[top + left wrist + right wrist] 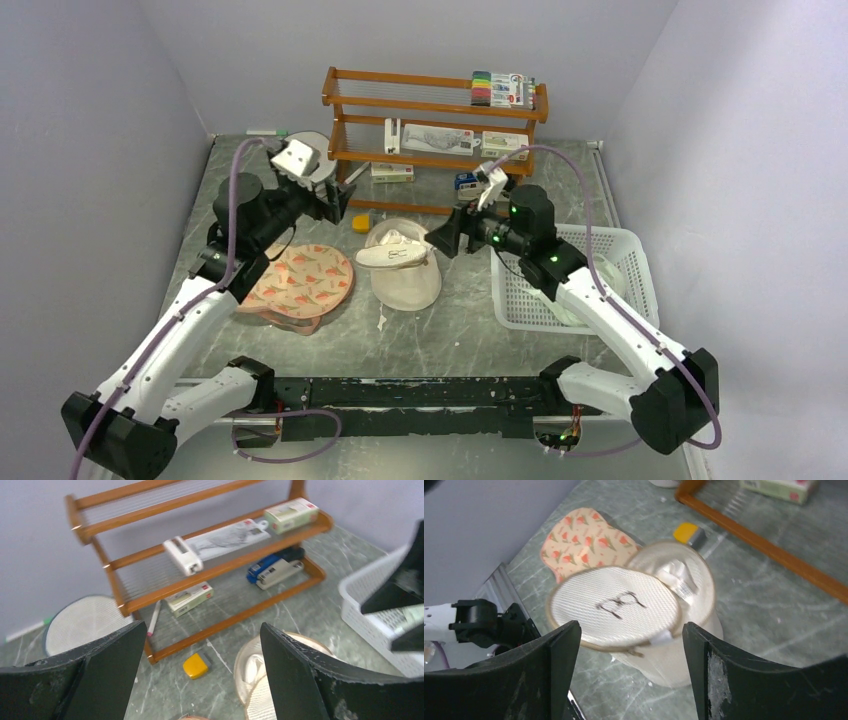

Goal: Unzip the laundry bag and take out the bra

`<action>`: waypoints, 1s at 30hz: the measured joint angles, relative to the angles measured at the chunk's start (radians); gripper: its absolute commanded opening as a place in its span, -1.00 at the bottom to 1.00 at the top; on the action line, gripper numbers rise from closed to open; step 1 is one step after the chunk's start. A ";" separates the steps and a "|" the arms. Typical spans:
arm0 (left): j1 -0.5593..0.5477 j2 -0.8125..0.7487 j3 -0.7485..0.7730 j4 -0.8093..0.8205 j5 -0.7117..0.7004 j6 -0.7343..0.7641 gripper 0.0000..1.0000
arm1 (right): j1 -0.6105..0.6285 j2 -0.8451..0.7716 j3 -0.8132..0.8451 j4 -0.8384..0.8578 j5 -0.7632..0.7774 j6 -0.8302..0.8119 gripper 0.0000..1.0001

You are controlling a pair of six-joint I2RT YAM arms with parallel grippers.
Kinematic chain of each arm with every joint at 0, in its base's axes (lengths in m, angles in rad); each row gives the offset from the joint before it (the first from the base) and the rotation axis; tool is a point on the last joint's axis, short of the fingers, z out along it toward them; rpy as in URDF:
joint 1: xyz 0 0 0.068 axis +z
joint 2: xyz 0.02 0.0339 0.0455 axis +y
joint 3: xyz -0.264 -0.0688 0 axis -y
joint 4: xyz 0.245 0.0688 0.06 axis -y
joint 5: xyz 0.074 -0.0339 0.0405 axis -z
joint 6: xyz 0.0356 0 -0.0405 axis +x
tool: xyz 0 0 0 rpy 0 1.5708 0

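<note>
My right gripper is yet to take the bra, and the flap hangs over the laundry bag's opening (398, 239). My right gripper should therefore first pinch the flap's rim (361, 259) and fold the flap toward the basket.
The round cream-white mesh laundry bag (408, 287) lies mid-table. Its flat disc with the dark glasses-like mark (616, 605) is lifted like a flap off the domed half (694, 650). In the gap at the far side lies folded white fabric with a label (678, 577), which may be the bra; it also shows in the left wrist view (257, 667). My left gripper (340, 200) (202, 627) is open and empty, above the table left of the bag. My right gripper (445, 238) (631, 626) is open and empty, just right of the bag, pointing at it.
A peach tulip-print two-lobed case (300, 280) lies left of the bag. A small yellow block (361, 222) sits behind it. A wooden rack (435, 110) with boxes stands at the back. A round, drum-shaped mesh bag (318, 150) stands at back left. A white basket (580, 280) stands on the right.
</note>
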 measured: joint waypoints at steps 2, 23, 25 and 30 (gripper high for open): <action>0.061 -0.013 -0.032 0.035 -0.013 -0.060 0.90 | 0.058 0.020 0.068 -0.037 0.036 -0.027 0.62; 0.375 -0.030 -0.089 0.106 -0.191 -0.299 0.89 | 0.824 0.775 0.831 -0.581 0.988 -0.467 0.84; 0.375 -0.039 -0.089 0.106 -0.202 -0.297 0.89 | 0.835 0.809 0.840 -0.610 1.050 -0.497 0.67; 0.381 -0.055 -0.092 0.108 -0.214 -0.295 0.88 | 0.844 0.889 0.903 -0.645 1.198 -0.546 0.29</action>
